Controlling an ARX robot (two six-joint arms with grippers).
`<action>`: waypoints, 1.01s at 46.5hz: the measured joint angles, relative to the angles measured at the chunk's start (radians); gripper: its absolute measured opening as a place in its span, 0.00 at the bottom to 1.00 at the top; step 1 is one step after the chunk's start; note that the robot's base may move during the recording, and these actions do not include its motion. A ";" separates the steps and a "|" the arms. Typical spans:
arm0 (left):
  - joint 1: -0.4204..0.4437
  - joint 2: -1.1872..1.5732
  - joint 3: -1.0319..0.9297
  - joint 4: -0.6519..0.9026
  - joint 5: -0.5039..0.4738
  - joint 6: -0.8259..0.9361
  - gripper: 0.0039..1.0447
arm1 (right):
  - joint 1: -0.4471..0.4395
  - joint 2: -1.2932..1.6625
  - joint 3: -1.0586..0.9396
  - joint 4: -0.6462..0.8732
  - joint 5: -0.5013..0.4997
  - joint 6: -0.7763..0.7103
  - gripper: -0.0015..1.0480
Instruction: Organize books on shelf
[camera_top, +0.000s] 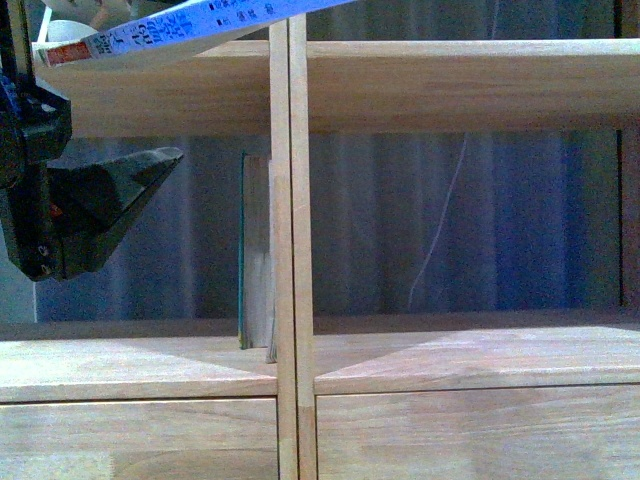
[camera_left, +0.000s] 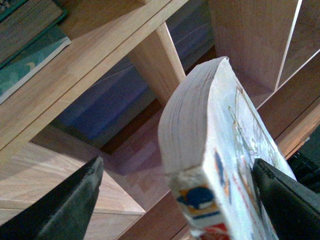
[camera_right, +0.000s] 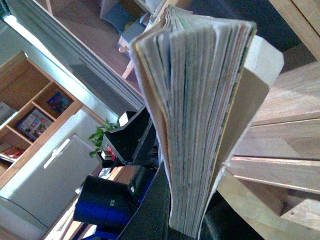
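Note:
I expect the teal-edged book (camera_top: 257, 255) to stay upright when I lean the paperback book against it, because the centre divider (camera_top: 291, 250) supports the teal-edged book from behind.
The paperback book (camera_top: 180, 30) lies slanted across the top of the front view, its blue-and-white spine with Chinese characters and a red end showing. My right gripper (camera_right: 185, 225) is shut on its lower end, page edges (camera_right: 200, 125) facing the camera. My left gripper (camera_left: 175, 200) is open with the paperback (camera_left: 215, 150) between its fingers (camera_left: 70, 205); the far finger is close to the cover. In the front view the left gripper (camera_top: 100, 210) hangs at the left, before the shelf's (camera_top: 450, 85) left compartment. A thin teal-edged book (camera_top: 255, 250) stands upright against the centre divider (camera_top: 290, 250).
Drawer fronts (camera_top: 140, 440) run below the compartment floor. A white cable (camera_top: 440, 230) hangs before a bluish curtain behind the open back. The teal book also shows in the left wrist view (camera_left: 30, 65). A plant (camera_right: 100, 137) and another bookcase (camera_right: 35, 115) stand behind.

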 joint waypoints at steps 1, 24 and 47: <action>-0.003 0.000 0.000 0.000 -0.014 0.002 0.82 | 0.000 0.000 0.000 0.000 0.001 0.001 0.07; -0.023 -0.026 0.005 -0.012 -0.054 -0.034 0.11 | 0.020 0.001 -0.011 -0.012 0.030 0.005 0.07; -0.019 -0.047 0.008 -0.081 -0.062 -0.042 0.06 | 0.019 0.006 -0.008 -0.059 0.080 -0.025 0.23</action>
